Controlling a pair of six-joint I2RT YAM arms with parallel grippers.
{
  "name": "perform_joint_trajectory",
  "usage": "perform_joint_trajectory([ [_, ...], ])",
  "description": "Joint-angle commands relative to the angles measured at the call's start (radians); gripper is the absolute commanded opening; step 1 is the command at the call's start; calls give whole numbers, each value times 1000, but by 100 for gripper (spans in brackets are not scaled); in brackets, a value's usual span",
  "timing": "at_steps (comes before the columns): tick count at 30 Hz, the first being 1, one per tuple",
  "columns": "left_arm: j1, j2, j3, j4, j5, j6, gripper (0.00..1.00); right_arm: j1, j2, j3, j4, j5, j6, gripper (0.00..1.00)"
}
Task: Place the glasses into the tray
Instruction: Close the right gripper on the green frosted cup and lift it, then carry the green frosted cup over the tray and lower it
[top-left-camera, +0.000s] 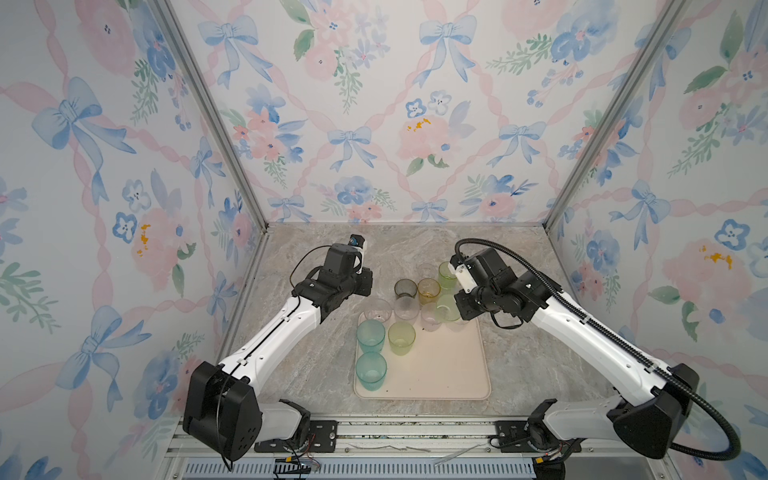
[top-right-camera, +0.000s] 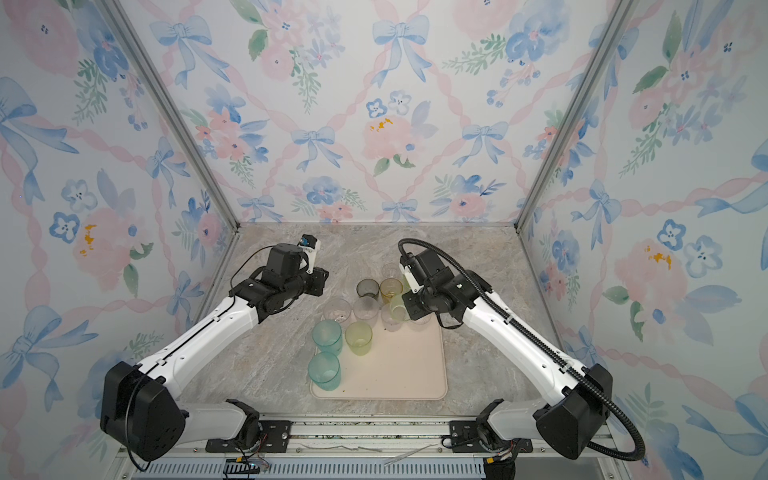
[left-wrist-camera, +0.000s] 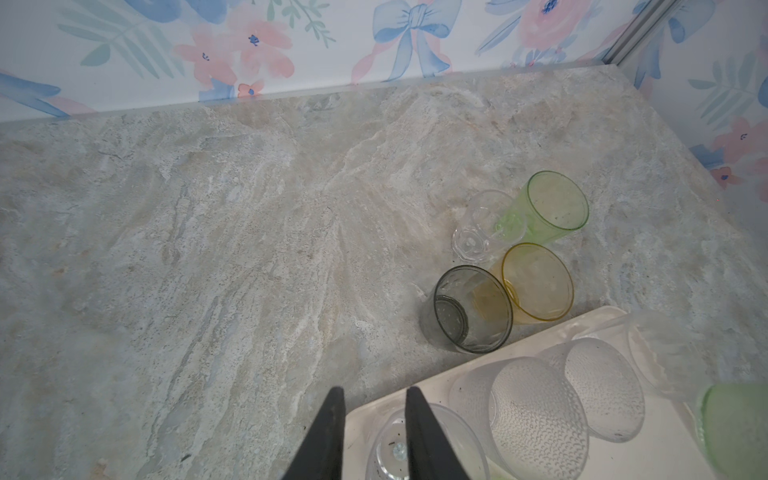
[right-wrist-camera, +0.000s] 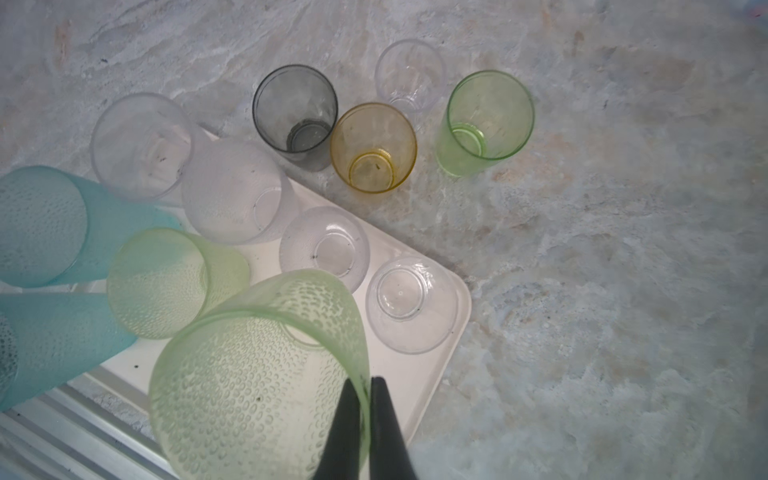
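Observation:
The tray has open space (top-left-camera: 429, 344) beside the standing yellow-green glass (top-left-camera: 401, 338), so my right gripper should keep carrying the dimpled glass there until its bottom touches the tray.
The cream tray (top-left-camera: 449, 374) (right-wrist-camera: 419, 374) holds two teal glasses (top-left-camera: 370, 336), a yellow-green one (top-left-camera: 401, 337) and several frosted clear ones (right-wrist-camera: 324, 247). My right gripper (right-wrist-camera: 365, 380) is shut on the rim of a dimpled yellow-green glass (right-wrist-camera: 249, 374) (top-left-camera: 446, 307), which hangs tilted over the tray's far right part. My left gripper (left-wrist-camera: 374, 390) is open and empty, held well above the height of the glasses. Behind the tray, on the stone top, stand a smoky grey (top-left-camera: 405, 288), an amber (top-left-camera: 428, 290), a green (top-left-camera: 446, 272) and a tiny clear glass (top-left-camera: 424, 270).
The marbled table (top-left-camera: 316, 365) is closed in by floral walls at the back and both sides, with metal posts (top-left-camera: 232, 166) at the corners. The tray's near right part is bare. An aluminium rail (top-left-camera: 415, 432) runs along the front edge.

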Motion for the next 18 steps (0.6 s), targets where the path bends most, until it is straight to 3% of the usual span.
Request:
perform_joint_trajectory([
  [1, 8, 18, 18, 5, 17, 15, 28, 53, -14, -43, -38, -17, 43, 2],
  [18, 9, 25, 26, 5, 28, 19, 28, 116, 135, -137, 71, -70, 101, 1],
])
